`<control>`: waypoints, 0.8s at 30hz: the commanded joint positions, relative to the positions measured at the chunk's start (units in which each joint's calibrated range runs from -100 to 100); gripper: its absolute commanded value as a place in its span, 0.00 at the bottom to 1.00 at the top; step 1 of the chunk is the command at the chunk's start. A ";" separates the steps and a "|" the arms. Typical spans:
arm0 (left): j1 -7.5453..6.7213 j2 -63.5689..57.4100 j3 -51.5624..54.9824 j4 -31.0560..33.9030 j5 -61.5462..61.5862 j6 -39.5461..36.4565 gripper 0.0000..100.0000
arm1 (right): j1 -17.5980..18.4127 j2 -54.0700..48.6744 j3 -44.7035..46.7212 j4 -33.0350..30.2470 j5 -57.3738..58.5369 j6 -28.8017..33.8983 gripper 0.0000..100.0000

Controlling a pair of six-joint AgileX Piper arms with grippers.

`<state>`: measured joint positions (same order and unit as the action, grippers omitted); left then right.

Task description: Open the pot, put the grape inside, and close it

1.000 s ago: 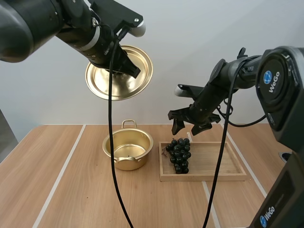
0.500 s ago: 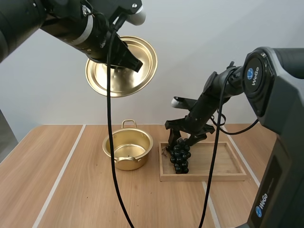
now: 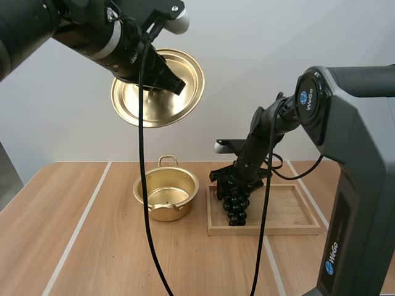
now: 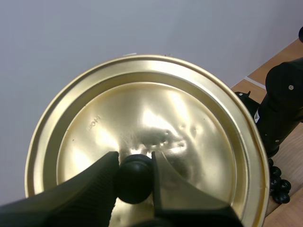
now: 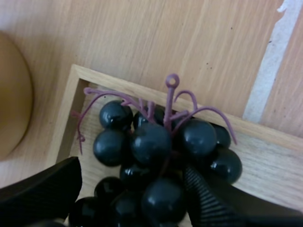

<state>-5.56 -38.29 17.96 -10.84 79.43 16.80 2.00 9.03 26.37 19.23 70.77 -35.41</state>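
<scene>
I expect the whole grape bunch (image 3: pixel 236 205) to come up together and leave the tray empty when I lift, because the dark grapes sit tightly around one purple stem (image 5: pixel 169 105).
The gold pot (image 3: pixel 165 198) stands open on the table. Its gold lid (image 3: pixel 185 68) hangs tilted high above it, and my left gripper (image 3: pixel 164 79) is shut on the black knob (image 4: pixel 135 177) of the lid (image 4: pixel 156 113). A bunch of dark grapes (image 3: pixel 236 206) with a purple stem lies at the left end of the wooden tray (image 3: pixel 290 213). My right gripper (image 3: pixel 237 184) is down over the bunch, open. Its fingers (image 5: pixel 45 189) straddle the grapes (image 5: pixel 151 142), one on each side, close to the stem.
The tray sits just right of the pot, near the table's middle. The pot's side (image 5: pixel 12 94) lies close beside the tray's left wall (image 5: pixel 64 123). Bare wooden table with white lines spreads left and in front.
My right gripper has dropped down and to the left, from above the tray onto the grape bunch. The left gripper has lifted the lid slightly and then held it still.
</scene>
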 commanded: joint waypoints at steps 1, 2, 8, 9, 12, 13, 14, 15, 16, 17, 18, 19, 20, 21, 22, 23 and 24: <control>-0.17 -0.54 -0.49 -1.28 -0.14 -0.60 0.00 | 0.02 1.31 -0.09 -0.32 -4.84 0.01 1.00; -0.17 -0.54 -0.49 -1.28 -0.14 -0.60 0.00 | 0.02 1.31 -0.09 -0.32 -5.75 0.01 1.00; -0.17 -0.54 -0.49 -1.28 -0.14 -0.60 0.00 | 0.02 1.31 -0.09 1.79 -7.65 0.01 0.45; -0.17 -0.54 -0.49 -1.28 -0.14 -0.60 0.00 | 0.02 1.31 -0.09 2.54 -7.65 0.01 0.22; -0.17 -0.54 -0.49 -1.28 -0.14 -0.60 0.00 | 0.02 1.31 -0.09 4.21 -7.65 -0.67 0.00; -0.17 -0.54 -0.49 -1.28 -0.14 -0.60 0.00 | 0.02 1.31 -0.09 4.20 -7.44 -0.77 0.00; -0.17 -0.54 -0.49 -1.28 -0.14 -0.60 0.00 | 0.02 1.31 -0.09 4.20 -7.24 -0.77 0.00; -0.17 -0.54 -0.49 -1.28 -0.14 -0.60 0.00 | 0.02 1.15 -0.09 4.09 -7.09 -0.85 0.00; -0.17 -0.54 -0.49 -1.28 -0.14 -0.60 0.00 | 0.02 1.15 -0.25 4.09 -6.50 -0.85 0.00; -0.17 -0.54 -0.49 -1.28 -0.14 -0.60 0.00 | 0.02 0.91 -0.72 4.37 -5.29 -0.85 0.00; -0.17 -0.54 -0.49 -1.28 -0.14 -0.60 0.00 | 0.02 0.58 -1.21 4.75 -3.97 -1.10 0.00; -0.17 -0.54 -0.49 -1.28 -0.14 -0.60 0.00 | 0.02 -0.02 -1.89 5.35 -2.89 -1.52 0.00; -0.17 -0.71 -0.49 -1.28 -0.16 -0.60 0.00 | 0.02 -0.70 -2.56 5.74 -2.07 -1.63 0.00; -0.17 -1.20 -0.49 -1.28 -0.36 -0.60 0.00 | 0.02 -1.58 -3.32 6.05 -1.36 -1.63 0.00; -0.17 -1.32 -0.49 -1.28 -0.52 -0.60 0.00 | 0.02 -2.55 -4.05 6.18 -0.90 -1.63 0.00; -0.17 -1.78 -0.66 -1.28 -0.69 -0.60 0.00 | 0.02 -3.36 -4.65 6.28 -0.41 -1.63 0.00; -0.17 -2.52 -0.91 -1.28 -0.92 -0.60 0.00 | 0.02 -4.38 -5.46 6.28 0.23 -1.63 0.00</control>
<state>-5.56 -39.14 17.96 -10.84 79.65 16.80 1.93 7.68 23.18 23.76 72.18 -36.30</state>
